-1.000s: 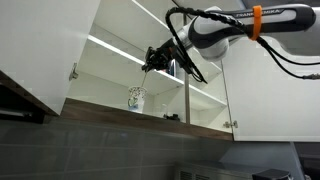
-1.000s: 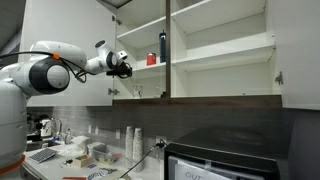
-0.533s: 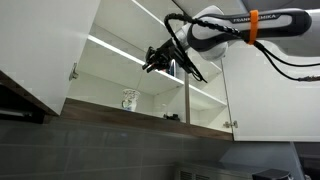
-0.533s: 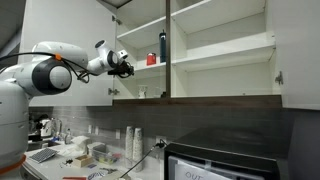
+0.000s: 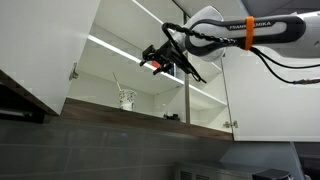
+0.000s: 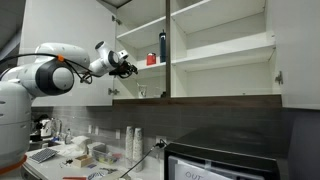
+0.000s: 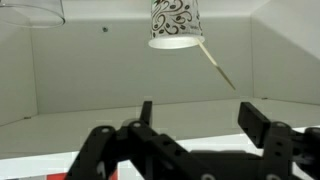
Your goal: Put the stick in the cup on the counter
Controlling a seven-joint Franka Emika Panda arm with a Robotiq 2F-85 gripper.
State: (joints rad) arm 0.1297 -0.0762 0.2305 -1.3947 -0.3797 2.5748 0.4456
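Observation:
Next, my gripper goes down and tilts before it reaches into the cabinet for the patterned cup, because it is up at the middle shelf's edge (image 5: 105,46), above the cup.
The cup (image 5: 127,100), white with a dark pattern, stands on the bottom shelf of an open wall cabinet. The thin pale stick (image 5: 117,84) leans out of it, free of any grip. In the wrist view, whose picture stands upside down, the cup (image 7: 176,22) hangs at the top edge and the stick (image 7: 218,68) slants away from its mouth. My gripper (image 7: 198,108) is open with nothing between its fingers, a short way back from the cup. In both exterior views the gripper (image 5: 155,62) (image 6: 127,68) hovers at the cabinet's open front, higher than the cup.
A middle shelf (image 5: 120,52) runs just above the cup. A red cup (image 6: 151,60) and a tall dark bottle (image 6: 163,46) stand on it. Open cabinet doors (image 5: 50,50) flank the opening. A cluttered counter (image 6: 70,155) lies far below.
The jaws have opened and let go of the stick, which now rests in the cup. The gripper has drawn slightly back from the cup.

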